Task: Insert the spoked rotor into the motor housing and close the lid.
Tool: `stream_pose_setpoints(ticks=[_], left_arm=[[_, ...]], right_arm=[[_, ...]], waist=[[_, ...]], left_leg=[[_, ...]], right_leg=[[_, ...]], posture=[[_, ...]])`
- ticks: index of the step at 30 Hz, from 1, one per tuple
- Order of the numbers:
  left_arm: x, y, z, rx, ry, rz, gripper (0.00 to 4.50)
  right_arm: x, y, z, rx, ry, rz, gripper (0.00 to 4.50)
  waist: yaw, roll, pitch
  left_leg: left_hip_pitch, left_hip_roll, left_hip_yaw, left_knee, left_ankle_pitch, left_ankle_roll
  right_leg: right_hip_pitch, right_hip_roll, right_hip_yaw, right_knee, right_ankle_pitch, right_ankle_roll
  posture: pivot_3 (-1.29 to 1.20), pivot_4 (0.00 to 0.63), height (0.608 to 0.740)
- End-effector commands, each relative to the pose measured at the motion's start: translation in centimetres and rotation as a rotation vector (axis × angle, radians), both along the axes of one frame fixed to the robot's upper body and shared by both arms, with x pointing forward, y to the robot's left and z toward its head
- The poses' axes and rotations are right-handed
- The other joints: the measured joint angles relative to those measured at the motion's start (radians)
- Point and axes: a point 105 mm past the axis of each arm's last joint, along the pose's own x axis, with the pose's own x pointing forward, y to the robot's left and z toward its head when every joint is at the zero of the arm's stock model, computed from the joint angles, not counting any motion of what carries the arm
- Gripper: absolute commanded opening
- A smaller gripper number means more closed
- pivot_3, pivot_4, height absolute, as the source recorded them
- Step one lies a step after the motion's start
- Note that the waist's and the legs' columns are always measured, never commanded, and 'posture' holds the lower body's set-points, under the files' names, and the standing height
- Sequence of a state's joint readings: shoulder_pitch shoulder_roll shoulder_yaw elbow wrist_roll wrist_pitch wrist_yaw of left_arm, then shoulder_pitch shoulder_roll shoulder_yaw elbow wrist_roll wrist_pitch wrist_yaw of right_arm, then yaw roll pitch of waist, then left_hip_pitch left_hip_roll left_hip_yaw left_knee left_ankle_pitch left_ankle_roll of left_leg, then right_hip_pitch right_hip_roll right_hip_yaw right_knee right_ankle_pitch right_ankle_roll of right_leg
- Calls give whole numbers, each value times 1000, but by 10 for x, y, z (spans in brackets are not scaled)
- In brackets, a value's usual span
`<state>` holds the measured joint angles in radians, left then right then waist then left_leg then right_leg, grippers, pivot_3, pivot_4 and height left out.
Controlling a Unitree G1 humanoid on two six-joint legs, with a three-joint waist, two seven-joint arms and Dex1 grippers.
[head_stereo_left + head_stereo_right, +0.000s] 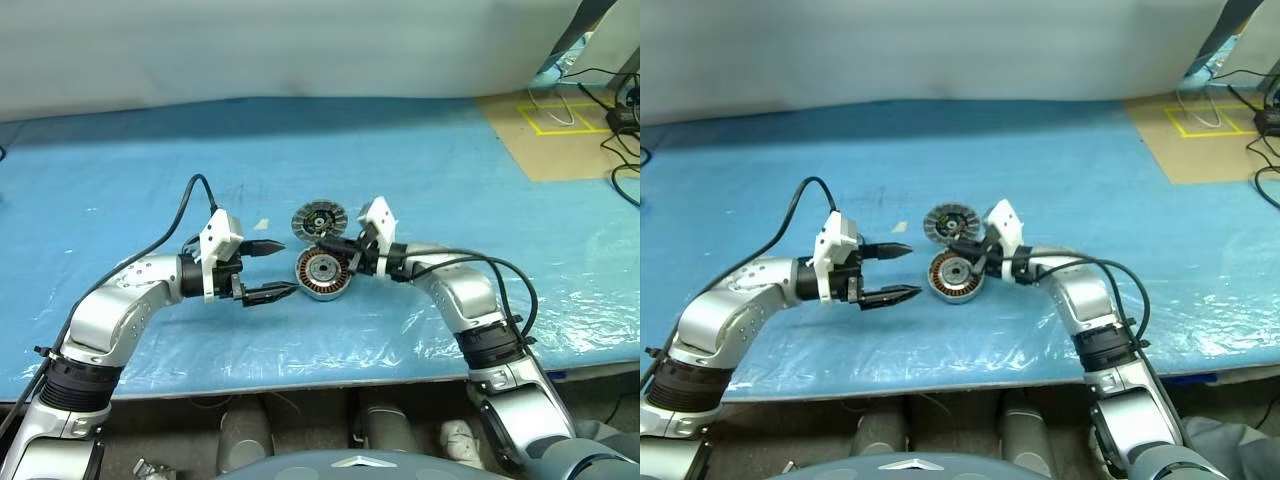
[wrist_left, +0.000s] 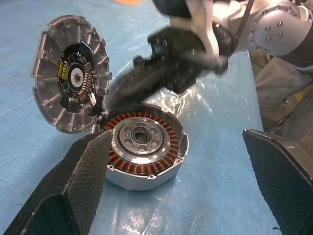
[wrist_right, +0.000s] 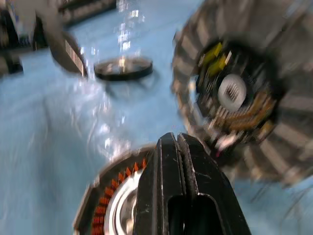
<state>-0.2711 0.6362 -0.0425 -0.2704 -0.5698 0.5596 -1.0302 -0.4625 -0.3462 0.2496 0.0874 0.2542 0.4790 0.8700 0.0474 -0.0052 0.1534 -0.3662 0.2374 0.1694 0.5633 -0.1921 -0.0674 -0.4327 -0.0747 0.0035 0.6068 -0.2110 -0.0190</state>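
The spoked rotor will settle around the copper windings inside the motor housing when the robot lowers it, because a dark ring gap (image 2: 165,116) surrounds the windings.
The motor housing (image 1: 322,273) lies flat on the blue table, copper windings and silver hub facing up. The lid (image 1: 318,217) stands tilted on edge just behind it, ribbed face and black-and-yellow centre toward me, its lower rim meeting the housing's rim (image 2: 100,115). My right gripper (image 1: 327,244) is shut with nothing in it, its tip (image 3: 173,139) over the gap between lid (image 3: 239,93) and housing (image 3: 117,200); I cannot tell whether it touches. My left gripper (image 1: 278,270) is open, level, just left of the housing (image 2: 142,144). The spoked rotor is in the right wrist view, lying flat near the left gripper.
A small pale scrap (image 1: 262,225) lies behind the left gripper. Cardboard with yellow tape (image 1: 560,130) and cables (image 1: 620,110) sit back right.
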Motion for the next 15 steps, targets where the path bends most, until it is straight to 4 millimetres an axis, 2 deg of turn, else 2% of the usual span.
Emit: stream_pose_setpoints(ticks=[1,3,6,10,13,15], left_arm=[[-1,-3,12,-19,-38,-15,4500],[-1,-3,12,-19,-38,-15,4500],[-1,-2,11,-17,-37,-12,4500],[-1,-2,10,-18,-35,-13,4500],[-1,-2,10,-21,-32,-14,4500],[-2,-2,10,-23,-30,-15,4500]], right_arm=[[-6,-3,-22,-117,-20,37,28],[-6,-7,-32,-181,-31,43,28],[-2,-8,-29,-156,-39,19,28],[6,-4,-1,-12,-80,-17,28],[7,2,31,176,-46,-24,28],[6,2,41,226,-18,-9,28]], waist=[[-1,0,0],[-3,0,0],[-2,0,0],[-2,0,0],[-3,0,0],[-3,0,0]], left_leg=[[0,0,0,0,0,0],[2,0,0,1,0,0],[7,0,0,1,0,0],[12,0,0,1,0,0],[11,0,0,1,0,0],[10,0,0,1,0,0]], right_leg=[[0,0,0,0,0,0],[2,0,1,0,0,0],[6,0,1,1,0,0],[11,-1,2,0,0,0],[10,0,2,1,0,0],[9,0,2,0,0,0]], posture=[[0,150,740],[0,150,740],[0,150,740],[0,150,740],[0,150,740],[0,150,740]])
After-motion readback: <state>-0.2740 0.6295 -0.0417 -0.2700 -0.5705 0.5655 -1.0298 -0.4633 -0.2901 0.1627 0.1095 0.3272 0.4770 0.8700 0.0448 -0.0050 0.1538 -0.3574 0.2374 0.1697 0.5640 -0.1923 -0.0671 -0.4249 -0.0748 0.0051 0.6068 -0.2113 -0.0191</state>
